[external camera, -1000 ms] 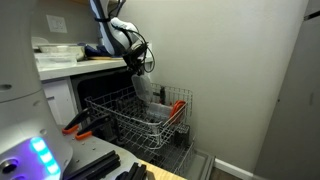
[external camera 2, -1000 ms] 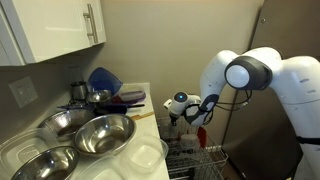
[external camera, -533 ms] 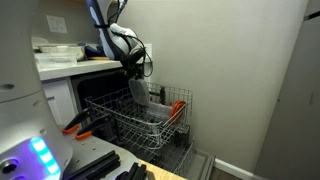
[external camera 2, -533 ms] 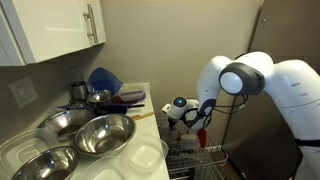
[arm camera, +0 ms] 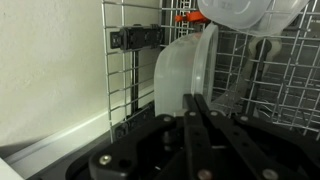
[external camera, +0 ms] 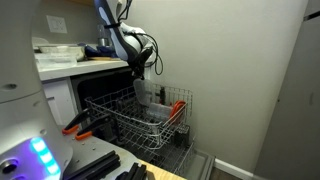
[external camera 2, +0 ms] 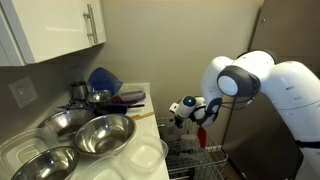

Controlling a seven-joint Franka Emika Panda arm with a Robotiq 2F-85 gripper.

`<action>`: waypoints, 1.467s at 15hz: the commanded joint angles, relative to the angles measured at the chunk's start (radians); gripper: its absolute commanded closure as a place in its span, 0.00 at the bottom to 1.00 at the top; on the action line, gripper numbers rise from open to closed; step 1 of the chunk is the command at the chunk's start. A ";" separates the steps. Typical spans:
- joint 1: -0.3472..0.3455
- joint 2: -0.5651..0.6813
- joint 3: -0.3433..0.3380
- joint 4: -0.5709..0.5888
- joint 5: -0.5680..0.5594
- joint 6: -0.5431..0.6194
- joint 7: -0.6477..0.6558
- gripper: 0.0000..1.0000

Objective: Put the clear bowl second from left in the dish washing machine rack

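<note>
Next, I swing my gripper back and down toward the rack's counter end (external camera: 108,105) to lay the bowl flatter, because the clear bowl is standing on its edge (external camera: 141,91) and sticks up above the rack.
The clear bowl (arm camera: 180,72) stands on its edge among the prongs of the dish washing machine rack (arm camera: 125,85), just below my gripper (arm camera: 197,102). The gripper's black fingers are pressed together on the bowl's rim. In an exterior view the gripper (external camera: 139,68) hangs a little above the rack (external camera: 120,122), and the bowl (external camera: 141,95) shows faintly at the rack's far side. In an exterior view the gripper (external camera 2: 188,108) is above the rack (external camera 2: 205,158), beside the counter's end.
Another clear container (arm camera: 245,14) lies in the rack near an orange part (arm camera: 188,17). The counter holds blue bowls (external camera 2: 105,78), steel bowls (external camera 2: 100,135) and clear containers (external camera 2: 145,155). A white wall stands behind the rack.
The gripper held the bowl low at the rack, then moved a little lower, still holding it. The bowl stays standing in the rack.
</note>
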 commanded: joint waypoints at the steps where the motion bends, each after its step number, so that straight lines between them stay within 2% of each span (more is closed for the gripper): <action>1: 0.072 0.006 -0.089 -0.044 -0.021 0.072 0.045 0.99; 5: 0.153 0.034 -0.141 -0.073 0.011 0.108 0.063 0.99; 9: 0.253 0.079 -0.207 -0.098 0.048 0.154 0.135 0.99; 14: 0.405 0.160 -0.321 -0.145 0.208 0.274 0.184 0.99; 15: 0.371 0.117 -0.252 -0.153 0.233 0.212 0.154 0.99; 16: 0.386 0.123 -0.247 -0.172 0.253 0.213 0.161 0.99; 22: 0.362 0.123 -0.088 -0.304 0.241 0.207 0.221 0.99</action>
